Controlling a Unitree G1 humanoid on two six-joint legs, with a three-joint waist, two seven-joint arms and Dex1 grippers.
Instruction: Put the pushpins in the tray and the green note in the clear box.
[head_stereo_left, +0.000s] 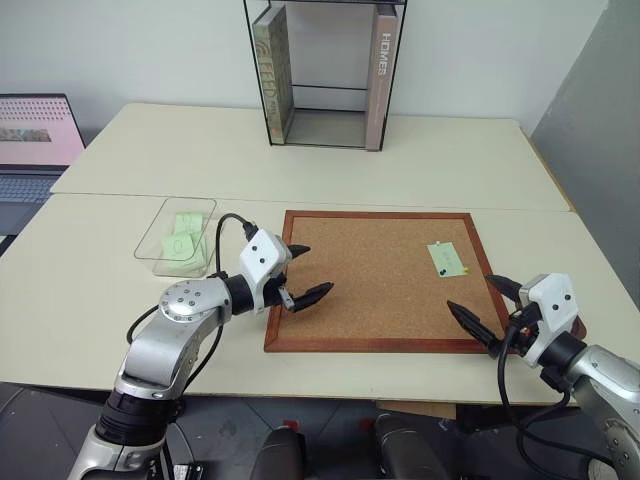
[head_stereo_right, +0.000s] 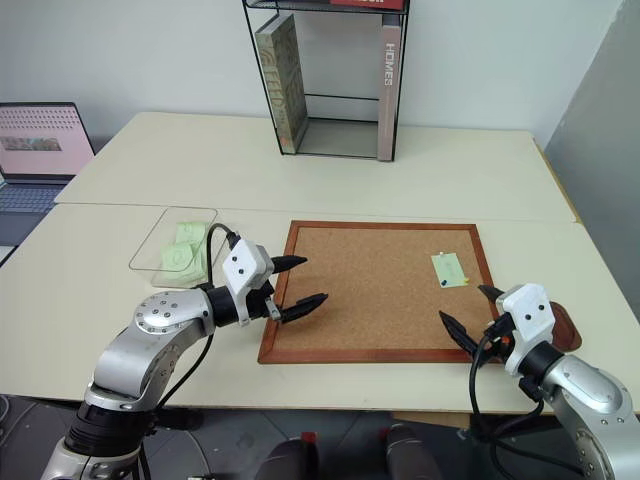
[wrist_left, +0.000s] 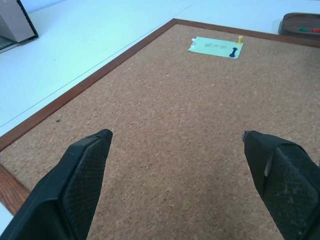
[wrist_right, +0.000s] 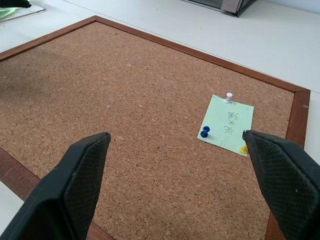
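I expect the green note's far end (head_stereo_left: 440, 248) to curl up off the board when I pull the white pushpin (wrist_left: 193, 42), since only that pushpin holds that end.
The green note (wrist_right: 226, 126) lies on the cork board (head_stereo_left: 380, 290) near its far right corner, held by three pushpins: white (wrist_right: 229, 97), blue (wrist_right: 204, 132) and yellow (wrist_right: 243, 148). My right gripper (head_stereo_left: 470, 293) hovers open over the board's near right corner, just short of the note. My left gripper (head_stereo_left: 318, 268) hangs open and empty over the board's left edge. The reddish-brown tray (wrist_left: 300, 22) sits on the table off the board's right side, partly hidden behind my right hand, with small coloured bits in it. The clear box (head_stereo_left: 152, 240) stands left of the board with green slips inside.
A black-framed stand (head_stereo_left: 325, 70) holding books rises at the back centre of the table. A laptop (head_stereo_left: 35, 135) sits far left. A seam crosses the table behind the cork board.
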